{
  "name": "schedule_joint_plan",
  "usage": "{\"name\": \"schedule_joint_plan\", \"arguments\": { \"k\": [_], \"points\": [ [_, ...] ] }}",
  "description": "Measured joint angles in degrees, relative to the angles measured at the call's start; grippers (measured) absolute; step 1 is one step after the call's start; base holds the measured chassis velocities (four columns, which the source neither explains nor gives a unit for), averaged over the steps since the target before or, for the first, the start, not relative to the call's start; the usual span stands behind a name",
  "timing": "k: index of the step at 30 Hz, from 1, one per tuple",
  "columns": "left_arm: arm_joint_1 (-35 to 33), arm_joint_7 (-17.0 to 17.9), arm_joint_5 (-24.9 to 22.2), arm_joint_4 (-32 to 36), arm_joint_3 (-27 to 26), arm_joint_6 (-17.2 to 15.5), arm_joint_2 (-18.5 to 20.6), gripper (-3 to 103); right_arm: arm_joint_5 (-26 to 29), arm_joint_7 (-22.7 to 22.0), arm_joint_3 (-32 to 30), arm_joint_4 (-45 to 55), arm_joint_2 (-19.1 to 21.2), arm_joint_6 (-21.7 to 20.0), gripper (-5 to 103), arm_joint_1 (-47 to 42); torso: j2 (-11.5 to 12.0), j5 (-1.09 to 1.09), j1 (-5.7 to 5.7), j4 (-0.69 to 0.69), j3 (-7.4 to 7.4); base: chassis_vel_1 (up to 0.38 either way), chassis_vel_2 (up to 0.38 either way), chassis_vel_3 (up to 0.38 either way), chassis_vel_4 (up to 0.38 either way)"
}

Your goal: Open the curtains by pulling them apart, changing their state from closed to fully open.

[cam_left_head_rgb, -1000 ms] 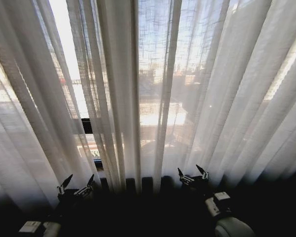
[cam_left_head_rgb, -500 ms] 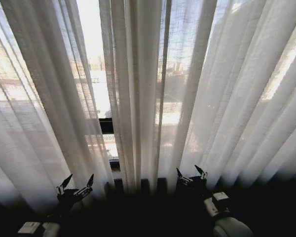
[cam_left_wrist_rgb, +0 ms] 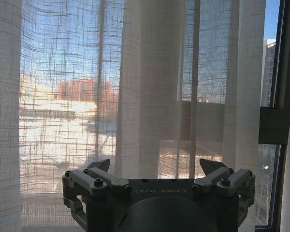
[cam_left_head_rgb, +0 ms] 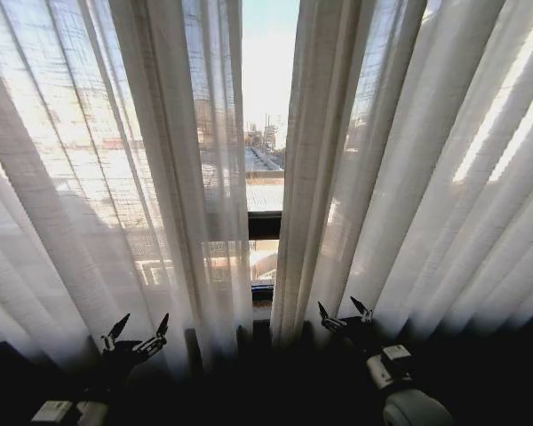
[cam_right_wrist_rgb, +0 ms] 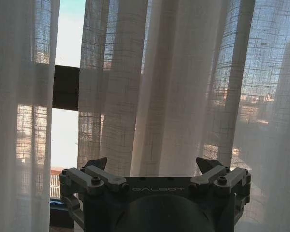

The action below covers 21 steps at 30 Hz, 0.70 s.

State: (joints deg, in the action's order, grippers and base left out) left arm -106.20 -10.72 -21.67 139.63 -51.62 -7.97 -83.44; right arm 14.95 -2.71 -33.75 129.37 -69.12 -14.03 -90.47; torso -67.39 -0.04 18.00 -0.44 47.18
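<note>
I expect the curtain panel's inner edge to lag when I pull the fold aside, because my right gripper faces loose pleats set back from the curtains' gap.
The curtains hang before me as two sheer off-white panels, the left panel and the right panel, with a narrow gap between them showing sky and buildings. My left gripper is open, low in the head view, just short of the left panel's lower folds. My right gripper is open too, close to the right panel's inner pleats. In the left wrist view the open left gripper faces the weave. The right wrist view has the open right gripper facing pleats.
A dark window frame bar crosses the gap behind the fabric. The same framing stands at one edge of the left wrist view and behind the cloth in the right wrist view. The floor below the curtains is in deep shadow.
The whole head view has shifted, so the camera moved: the gap between the panels now sits at the picture's centre instead of the left. Both grippers keep their places, still open.
</note>
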Motion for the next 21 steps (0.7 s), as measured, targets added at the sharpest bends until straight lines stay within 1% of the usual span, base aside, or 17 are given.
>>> {"name": "schedule_joint_plan", "arguments": {
  "k": [3,6,12,15,21],
  "points": [
    [-0.17,0.02,0.00,0.44,-0.17,0.01,0.00,100,0.17,0.04,-0.02,0.12,0.03,0.00,100,0.30,0.00,0.04,0.00,0.02,0.01,0.016,0.010,-0.016,-0.041],
    [-0.15,0.01,0.00,0.88,-0.04,0.01,-0.36,100,1.01,0.07,-0.13,0.39,0.37,-0.02,100,0.49,0.01,0.13,-0.01,0.00,0.01,0.000,0.000,0.000,0.000],
    [0.01,0.00,0.31,0.58,0.47,-0.03,-1.13,100,1.19,0.35,-0.24,0.00,0.80,-0.03,100,0.38,0.01,0.09,-0.01,0.01,0.01,-0.050,-0.007,0.068,0.021],
    [-0.19,0.01,0.53,0.32,0.46,-0.02,-1.19,100,1.19,0.53,0.02,-0.24,0.57,-0.01,100,0.39,0.00,0.02,-0.01,0.01,0.01,-0.013,0.038,0.015,-0.037],
    [0.09,0.03,0.58,0.33,0.59,-0.06,-0.93,100,1.17,0.58,0.20,-0.87,0.44,0.00,100,0.88,0.00,0.05,-0.01,0.01,0.01,-0.015,0.041,0.017,-0.042]
  ]
}}
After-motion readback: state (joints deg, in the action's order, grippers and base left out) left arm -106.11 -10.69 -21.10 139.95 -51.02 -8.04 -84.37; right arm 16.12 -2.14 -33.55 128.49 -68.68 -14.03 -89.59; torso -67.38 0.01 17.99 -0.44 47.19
